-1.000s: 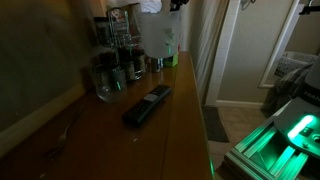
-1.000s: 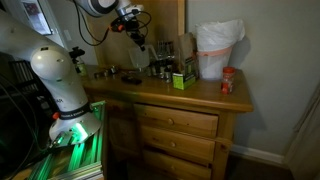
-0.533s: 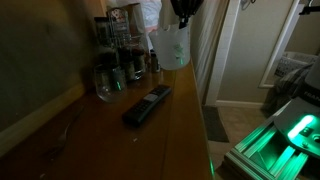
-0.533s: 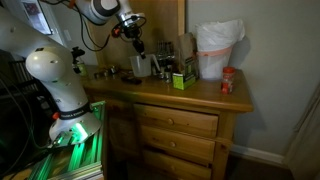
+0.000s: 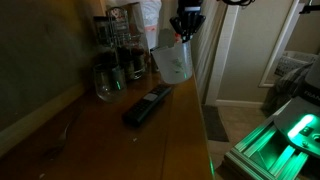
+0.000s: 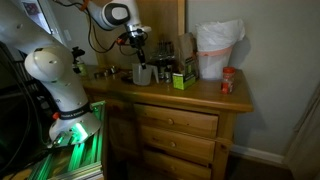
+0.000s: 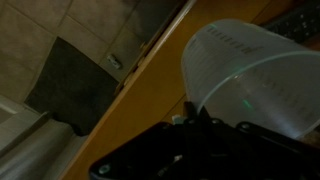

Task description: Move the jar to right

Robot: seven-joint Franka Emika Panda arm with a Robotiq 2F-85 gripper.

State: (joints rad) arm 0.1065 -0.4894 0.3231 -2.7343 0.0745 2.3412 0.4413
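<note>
My gripper should go on moving the jar down until its base sits flat and then let go, because the jar hangs with its opening up over a clear patch of dresser top [image 5: 173, 87].
The jar [image 5: 173, 62] is a translucent whitish plastic jug with faint marks on its side. It hangs tilted above the wooden dresser top, near its open edge. My gripper [image 5: 184, 33] is shut on the jar's rim from above. In the other exterior view the jar [image 6: 142, 73] is over the dresser, beside the small bottles, with my gripper [image 6: 139, 60] on top of it. In the wrist view the jar [image 7: 250, 75] fills the right half and its rim sits between my dark fingers [image 7: 195, 112].
A flat black remote [image 5: 147, 104] lies on the dresser top [image 5: 110, 140]. Dark spice jars and bottles [image 5: 115, 62] stand at the back by the wall. A white bag [image 6: 218, 50], a green box [image 6: 181, 80] and a small red-capped spice bottle stand further along.
The gripper has carried the jar away from the bottles at the back, toward the dresser's open edge and lower, tilting it.
</note>
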